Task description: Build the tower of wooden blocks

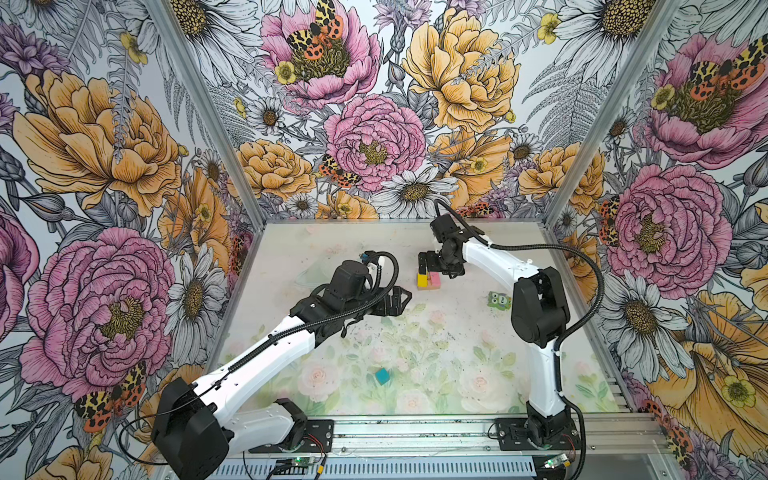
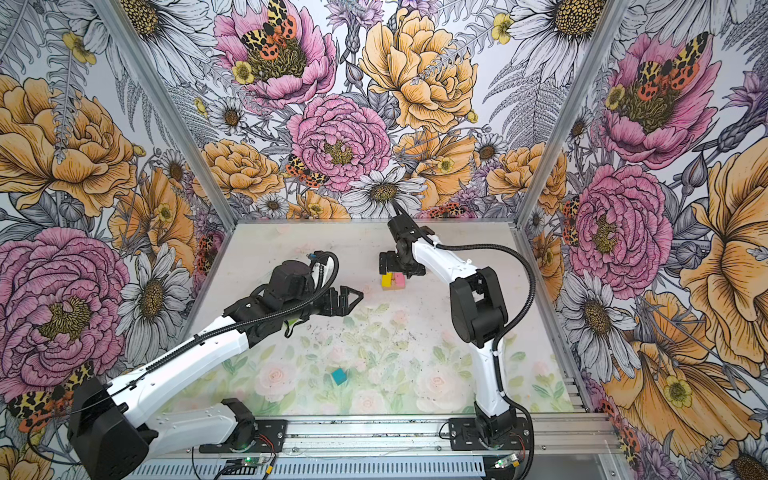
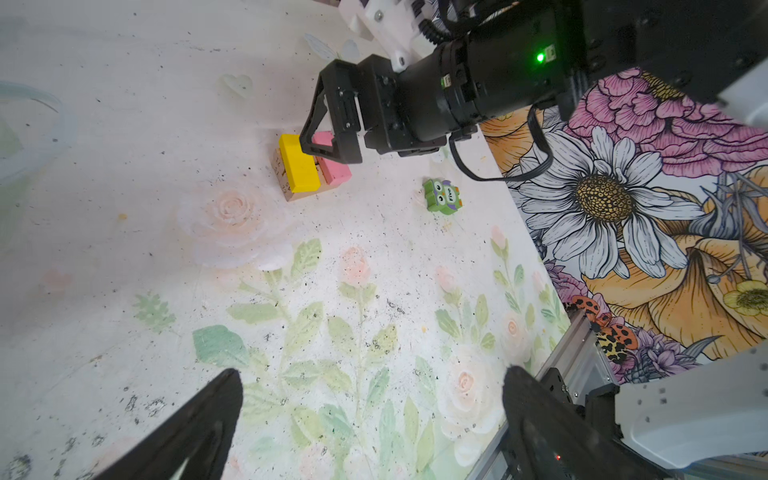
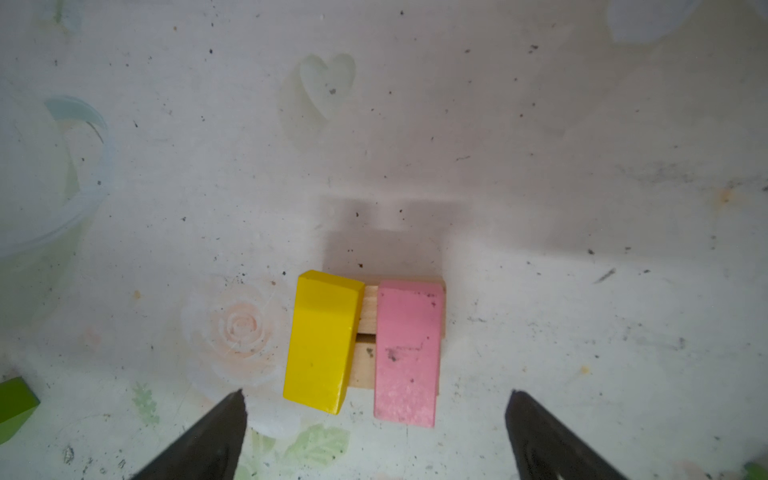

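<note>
The yellow bar is crooked and has a gap to the pink slab (image 4: 365,340), so next my right gripper straddles both (image 1: 429,280) and presses them flush before building higher.
The wood block tower (image 1: 428,281) (image 2: 392,281) stands at the table's far middle: a yellow bar (image 4: 322,340) and a pink slab (image 4: 409,353) lie side by side on tan planks (image 4: 365,370). The yellow bar sits slightly askew. My right gripper (image 4: 376,394) (image 1: 430,266) hovers open just above this stack, touching nothing; in the left wrist view the right gripper (image 3: 328,141) hangs over the pink slab (image 3: 334,168). My left gripper (image 3: 372,372) (image 1: 399,301) is open and empty, left of the tower. A teal cube (image 1: 382,375) (image 2: 339,376) lies near the front. A lime green block (image 4: 14,405) shows at one edge.
A small green owl figure (image 1: 498,300) (image 3: 441,196) lies right of the tower, close to the right arm. A faded cup is printed on the table left of the tower. Floral walls enclose the table on three sides.
</note>
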